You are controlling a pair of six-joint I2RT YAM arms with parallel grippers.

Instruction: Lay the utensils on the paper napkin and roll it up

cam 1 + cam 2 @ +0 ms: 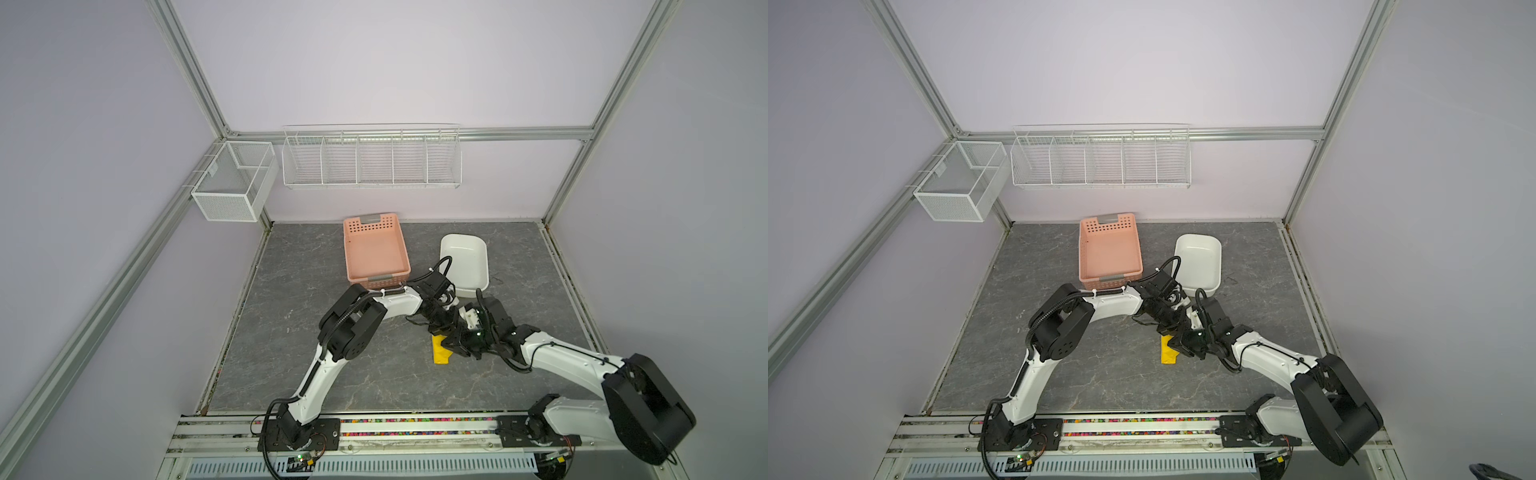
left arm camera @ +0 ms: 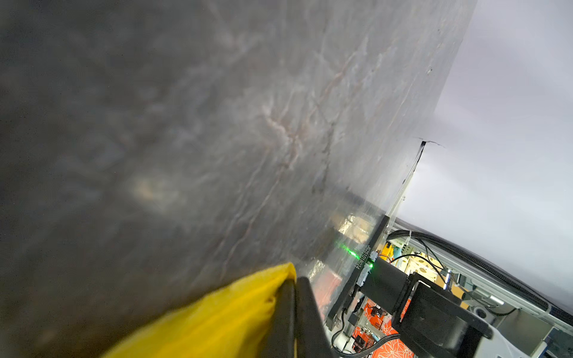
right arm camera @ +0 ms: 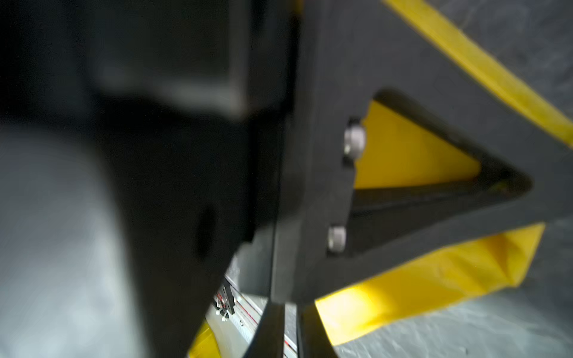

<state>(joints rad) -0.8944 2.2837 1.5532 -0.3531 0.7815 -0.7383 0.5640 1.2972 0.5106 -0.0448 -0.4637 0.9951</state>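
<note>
The napkin's far end (image 1: 438, 337) has my right gripper crowding my left gripper, so next my left gripper should let go, move away and then pinch the napkin (image 1: 447, 359) again.
The yellow paper napkin (image 1: 440, 354) (image 1: 1169, 354) lies bunched into a narrow strip on the grey table, right of centre, in both top views. My left gripper (image 1: 436, 330) (image 2: 296, 280) reaches across to its far end and is shut, with a sliver of the napkin (image 2: 217, 319) pinched between its fingers. My right gripper (image 1: 451, 347) (image 3: 291, 310) sits just beside it at the strip's right edge. Its fingers are nearly together with nothing between them, and the napkin (image 3: 418, 288) is next to them. The utensils are hidden in every view.
A pink perforated basket (image 1: 376, 251) and a white tub (image 1: 463, 264) stand behind the grippers. A wire rack (image 1: 372, 158) hangs on the back wall and a mesh basket (image 1: 235, 180) on the left wall. The arms' mounting rail (image 1: 374, 428) runs along the front edge.
</note>
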